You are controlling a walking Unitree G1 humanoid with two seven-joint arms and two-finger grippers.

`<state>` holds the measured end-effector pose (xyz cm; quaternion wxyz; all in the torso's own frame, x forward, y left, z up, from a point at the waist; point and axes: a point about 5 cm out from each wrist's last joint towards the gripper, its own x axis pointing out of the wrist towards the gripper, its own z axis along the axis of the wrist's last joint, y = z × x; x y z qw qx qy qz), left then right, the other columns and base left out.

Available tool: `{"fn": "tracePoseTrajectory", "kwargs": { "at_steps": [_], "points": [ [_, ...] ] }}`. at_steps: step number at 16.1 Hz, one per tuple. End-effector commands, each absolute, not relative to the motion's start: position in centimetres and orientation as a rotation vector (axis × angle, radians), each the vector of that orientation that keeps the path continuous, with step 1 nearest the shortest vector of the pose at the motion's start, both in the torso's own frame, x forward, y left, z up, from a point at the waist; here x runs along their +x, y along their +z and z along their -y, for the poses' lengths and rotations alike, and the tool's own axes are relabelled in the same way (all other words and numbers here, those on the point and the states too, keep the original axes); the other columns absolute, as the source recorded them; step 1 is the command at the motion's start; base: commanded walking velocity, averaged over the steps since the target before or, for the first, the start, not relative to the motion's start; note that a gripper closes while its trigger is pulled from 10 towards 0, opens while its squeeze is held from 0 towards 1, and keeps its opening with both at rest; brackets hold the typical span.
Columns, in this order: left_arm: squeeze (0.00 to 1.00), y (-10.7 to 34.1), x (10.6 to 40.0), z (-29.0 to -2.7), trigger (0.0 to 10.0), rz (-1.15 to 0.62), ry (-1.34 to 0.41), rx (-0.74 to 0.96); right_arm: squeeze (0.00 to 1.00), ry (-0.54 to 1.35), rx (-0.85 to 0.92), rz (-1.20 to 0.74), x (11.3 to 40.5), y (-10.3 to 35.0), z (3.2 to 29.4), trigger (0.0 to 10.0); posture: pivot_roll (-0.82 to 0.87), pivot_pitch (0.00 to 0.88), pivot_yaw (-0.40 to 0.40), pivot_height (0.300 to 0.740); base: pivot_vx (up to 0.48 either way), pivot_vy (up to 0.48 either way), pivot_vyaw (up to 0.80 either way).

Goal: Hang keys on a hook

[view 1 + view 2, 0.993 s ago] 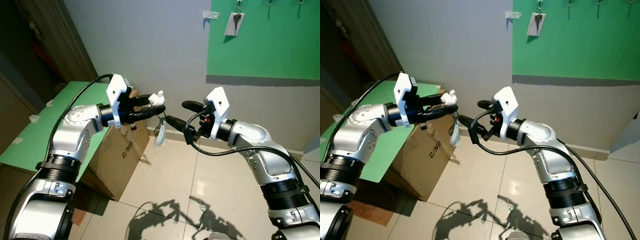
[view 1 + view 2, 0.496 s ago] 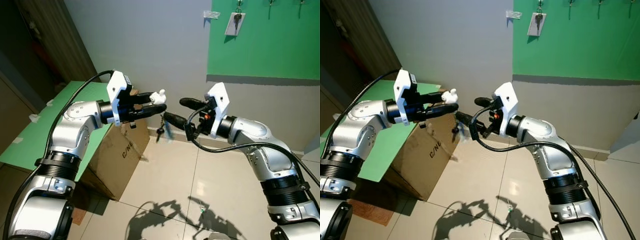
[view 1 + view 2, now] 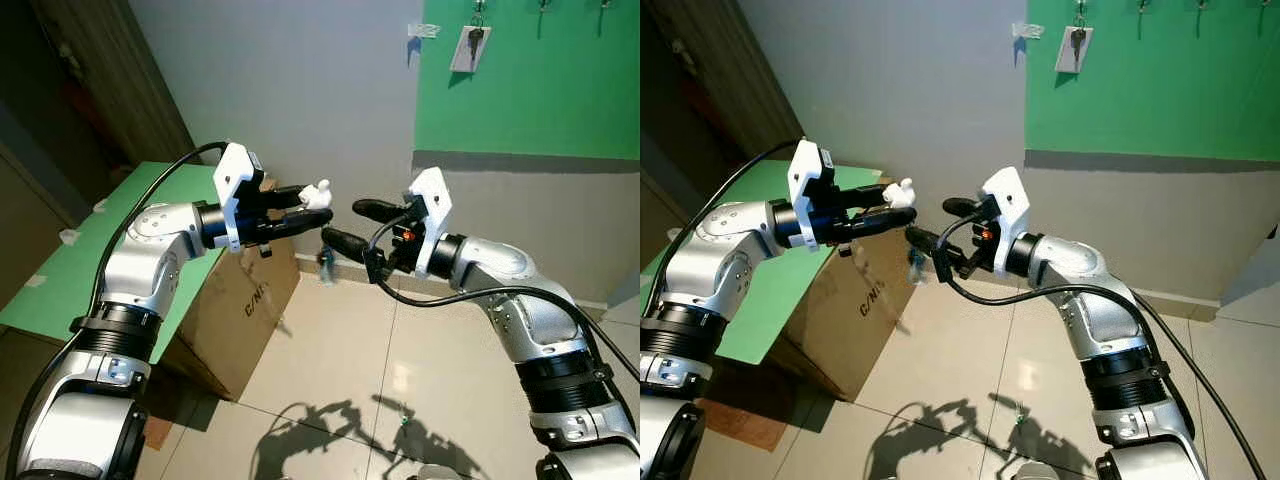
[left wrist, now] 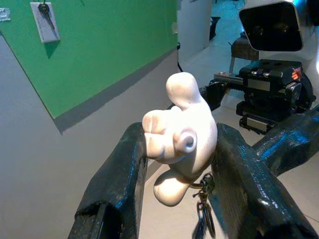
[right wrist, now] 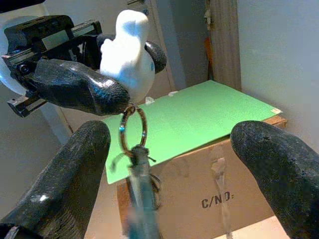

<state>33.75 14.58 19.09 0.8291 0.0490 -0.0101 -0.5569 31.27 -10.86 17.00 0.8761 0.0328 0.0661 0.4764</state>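
A small link (image 5: pixel 131 106) connects the white figurine (image 3: pixel 317 195) to the metal ring, so the figurine will drop down and hang loosely when I carry the ring.
A white figurine keychain (image 3: pixel 318 193) is clamped between the fingers of my left gripper (image 3: pixel 312 208), held out at chest height. A metal ring (image 5: pixel 132 127) and a blue-green tassel (image 3: pixel 327 262) dangle below it. My right gripper (image 3: pixel 343 223) points at the left one from the right, open, with its fingertips on either side of the ring and not touching it. High on the wall is a green board (image 3: pixel 540 90) with a row of hooks (image 3: pixel 541 5). One hook holds a key with a white tag (image 3: pixel 469 45).
A cardboard box (image 3: pixel 245 300) stands on the floor below my left arm, with a green sheet on top of it. A tiled floor (image 3: pixel 330 380) lies below. The grey wall is close ahead.
My right gripper has moved left and slightly up, closer to the keychain. The hanging tassel has swung. My left arm has hardly moved.
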Motion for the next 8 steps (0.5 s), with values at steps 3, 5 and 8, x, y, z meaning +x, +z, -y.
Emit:
{"fn": "tracePoseTrajectory", "kwargs": {
  "at_steps": [3,5,8],
  "points": [
    [0.00,20.11,34.23,-14.95,0.0,0.045,-1.165,0.131,0.00,1.038,0.080,-0.125,30.93,17.35,9.92,0.0,-0.27,0.000,0.178,0.740,0.000,0.000,0.00],
    [0.00,20.21,34.33,-15.02,0.0,0.048,-1.158,0.132,0.00,1.034,0.081,-0.125,30.92,17.30,9.90,0.0,-0.27,0.000,0.178,0.740,0.000,0.000,0.00],
    [0.00,20.21,34.37,-15.10,0.0,0.048,-1.154,0.133,0.00,1.024,0.081,-0.123,30.90,17.26,10.07,0.0,-0.27,0.000,0.180,0.740,0.000,0.000,0.00]
  ]
}}
